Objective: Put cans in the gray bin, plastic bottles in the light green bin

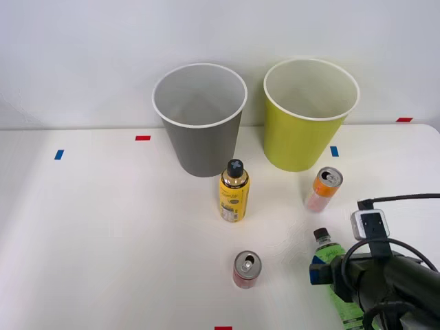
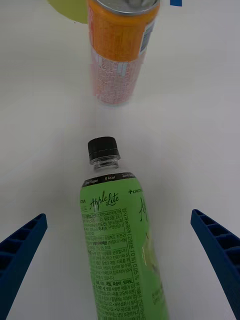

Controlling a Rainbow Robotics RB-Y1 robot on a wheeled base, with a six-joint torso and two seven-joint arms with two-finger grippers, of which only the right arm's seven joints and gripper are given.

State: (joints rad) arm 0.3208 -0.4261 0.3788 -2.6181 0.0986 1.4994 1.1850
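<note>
The plastic bottle should lean inside the light green bin with its cap below the bin's rim when I drop it in, because the bin is deep and wide.
A green-labelled plastic bottle with a black cap lies on the white table at the front right, cap pointing toward the orange-and-pink can standing beyond it. My right gripper is open, one blue finger on each side of the bottle and apart from it. The right gripper covers the bottle's middle in the front view. A short red can stands near the front centre. The gray bin and the light green bin stand side by side at the back.
A yellow bottle with a black cap stands upright just in front of the gray bin. Small red and blue tape marks dot the table. A black cable runs in from the right edge to the wrist.
</note>
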